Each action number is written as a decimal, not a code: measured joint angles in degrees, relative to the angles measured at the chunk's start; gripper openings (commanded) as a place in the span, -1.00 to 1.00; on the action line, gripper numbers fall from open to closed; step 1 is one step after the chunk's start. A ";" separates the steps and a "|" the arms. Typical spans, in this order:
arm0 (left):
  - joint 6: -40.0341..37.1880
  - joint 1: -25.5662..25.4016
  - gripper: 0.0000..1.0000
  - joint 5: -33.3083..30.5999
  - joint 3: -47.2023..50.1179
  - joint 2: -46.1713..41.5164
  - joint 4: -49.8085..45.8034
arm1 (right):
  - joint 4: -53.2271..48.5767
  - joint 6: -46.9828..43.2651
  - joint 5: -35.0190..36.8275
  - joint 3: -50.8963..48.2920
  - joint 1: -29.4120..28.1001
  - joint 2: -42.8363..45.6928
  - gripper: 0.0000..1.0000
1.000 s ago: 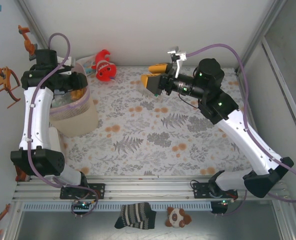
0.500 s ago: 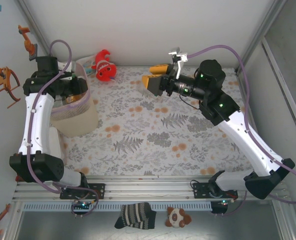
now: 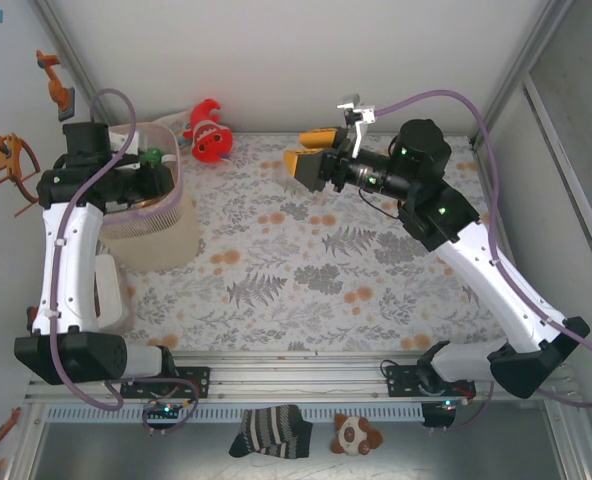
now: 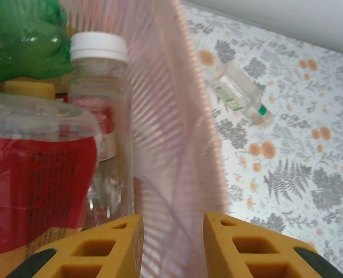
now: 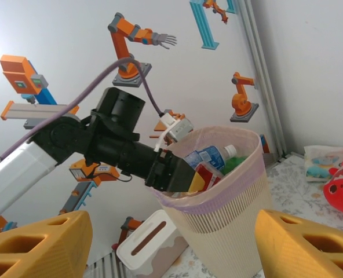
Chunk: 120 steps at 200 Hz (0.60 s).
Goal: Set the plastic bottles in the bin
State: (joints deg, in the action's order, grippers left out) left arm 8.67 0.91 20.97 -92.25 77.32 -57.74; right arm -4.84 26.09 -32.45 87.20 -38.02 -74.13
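The clear bottle (image 4: pixel 236 88) is lying by itself below the open fingers of my right gripper, so I should keep lowering toward the bottle's green neck (image 4: pixel 262 110) until those fingers straddle it.
The pale-pink bin (image 3: pixel 151 235) stands at the table's far left, upright, with several plastic bottles inside: a green one (image 4: pixel 21 35), a clear white-capped one (image 4: pixel 99 98) and a red-labelled one (image 4: pixel 38 174). A blue-labelled bottle (image 5: pixel 209 157) also pokes up in the right wrist view. My left gripper (image 4: pixel 172 223) is over the bin, partly open near the rim (image 5: pixel 218 194). One clear bottle with a green band round its neck lies on the table beside the bin. My right gripper (image 3: pixel 306 150) hangs open and empty above the far middle, facing the bin.
A red-orange fish plush (image 3: pixel 208 135) lies at the back beside the bin. A white slotted box (image 5: pixel 151 243) sits on the near side of the bin by the left wall. A striped sock (image 3: pixel 269 432) and a small plush (image 3: pixel 356 434) lie below the front rail.
My left arm has drawn back a little toward the front, leaving the bin standing upright, so the green bottle shows. The right arm has not moved.
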 measured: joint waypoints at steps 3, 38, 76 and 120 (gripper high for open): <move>0.04 -0.02 -0.36 0.26 -0.04 -0.15 0.11 | -0.15 0.00 0.39 0.02 0.00 0.00 0.46; 1.42 -0.09 -0.34 4.57 -0.22 -3.23 2.32 | -6.36 -1.14 6.91 2.25 0.07 -1.79 0.45; 2.69 -0.09 -0.31 9.84 -0.20 -7.37 6.58 | -13.57 -4.04 13.09 4.87 2.01 -6.99 0.46; 3.30 -0.11 -0.29 11.96 0.07 -11.32 9.97 | -20.59 -9.81 17.97 6.84 5.86 -15.06 0.46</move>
State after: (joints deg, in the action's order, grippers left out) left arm 11.97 0.80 32.93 -92.18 66.00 -47.77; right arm -25.43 16.27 -14.48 94.04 -32.16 -89.19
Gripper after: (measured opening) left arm 0.351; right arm 0.729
